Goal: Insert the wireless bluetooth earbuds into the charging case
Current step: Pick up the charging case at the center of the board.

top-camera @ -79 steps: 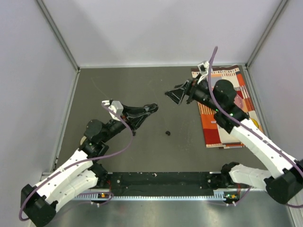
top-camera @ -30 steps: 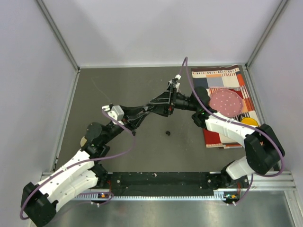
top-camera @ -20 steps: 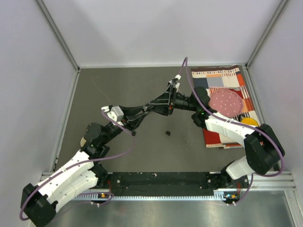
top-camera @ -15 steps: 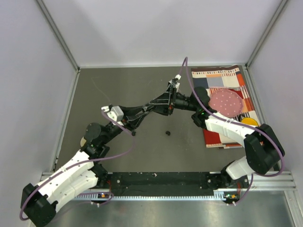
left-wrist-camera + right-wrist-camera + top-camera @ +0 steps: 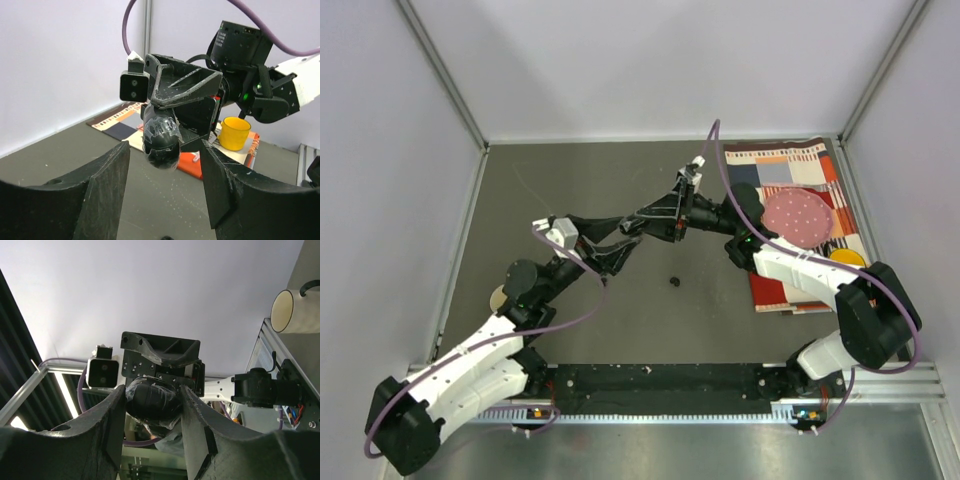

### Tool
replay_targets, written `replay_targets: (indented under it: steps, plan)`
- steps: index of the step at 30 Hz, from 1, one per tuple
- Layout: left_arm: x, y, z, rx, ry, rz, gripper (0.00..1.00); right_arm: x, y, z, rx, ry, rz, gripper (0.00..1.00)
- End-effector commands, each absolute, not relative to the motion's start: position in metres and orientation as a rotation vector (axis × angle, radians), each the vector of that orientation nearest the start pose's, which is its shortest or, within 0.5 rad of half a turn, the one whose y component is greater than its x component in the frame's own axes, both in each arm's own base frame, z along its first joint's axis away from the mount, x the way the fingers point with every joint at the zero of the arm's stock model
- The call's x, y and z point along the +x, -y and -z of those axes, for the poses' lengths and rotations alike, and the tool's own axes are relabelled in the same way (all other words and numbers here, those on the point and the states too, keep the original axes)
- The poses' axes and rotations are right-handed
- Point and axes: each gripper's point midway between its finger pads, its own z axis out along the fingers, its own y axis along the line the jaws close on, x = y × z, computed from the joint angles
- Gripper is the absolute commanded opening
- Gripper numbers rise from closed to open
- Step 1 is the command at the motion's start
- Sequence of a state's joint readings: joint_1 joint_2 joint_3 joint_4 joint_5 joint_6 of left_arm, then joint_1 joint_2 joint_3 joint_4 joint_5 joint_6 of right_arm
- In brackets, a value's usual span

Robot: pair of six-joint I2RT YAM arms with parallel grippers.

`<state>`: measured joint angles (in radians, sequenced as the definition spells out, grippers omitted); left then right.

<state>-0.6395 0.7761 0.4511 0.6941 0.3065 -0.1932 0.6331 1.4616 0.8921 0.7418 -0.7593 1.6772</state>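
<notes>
Next, my left gripper moves in closer before it closes around the case's taped sides point(image 5: 161, 131), because the charging case's rounded end point(image 5: 163, 159) only just reaches the ends of my left gripper's fingers.
The charging case point(image 5: 161, 136), a black oval pod wrapped in clear tape, hangs in the air above the middle of the table. My right gripper point(image 5: 152, 391) is shut on the charging case point(image 5: 150, 404), a finger pressed against each side. My left gripper point(image 5: 165, 149) faces it, open, and both its fingers stand clear of the case. In the top view the right gripper point(image 5: 644, 222) and the left gripper point(image 5: 626, 234) meet tip to tip. One of the earbuds point(image 5: 673, 281), a tiny black bit, lies on the grey table just below them. Another earbud shows on the table beside my left gripper's fingers.
A patterned cloth point(image 5: 790, 160) lies at the back right, carrying a pink dotted plate point(image 5: 798, 215) and a yellow cup point(image 5: 235, 133). A cream mug point(image 5: 498, 298) sits by the left arm. White walls with metal rails close the table on three sides.
My right arm swung in from over the cloth and closed its jaws on the case. My left gripper then opened, let the case go, and drew back slightly.
</notes>
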Motion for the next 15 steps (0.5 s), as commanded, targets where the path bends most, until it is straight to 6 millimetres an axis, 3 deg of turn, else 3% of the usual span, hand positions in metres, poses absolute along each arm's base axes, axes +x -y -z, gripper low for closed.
replay_targets:
  steps: [1, 15]
  plan:
    - [0.216, 0.231, -0.354, 0.45, -0.994, 0.947, 0.63, 0.227, -0.354, -0.357, 0.085, -1.851, -2.28, 0.04]
    - [0.227, 0.242, -0.36, 0.43, -0.934, 0.981, 0.58, 0.225, -0.354, -0.358, 0.09, -1.844, -2.305, 0.03]
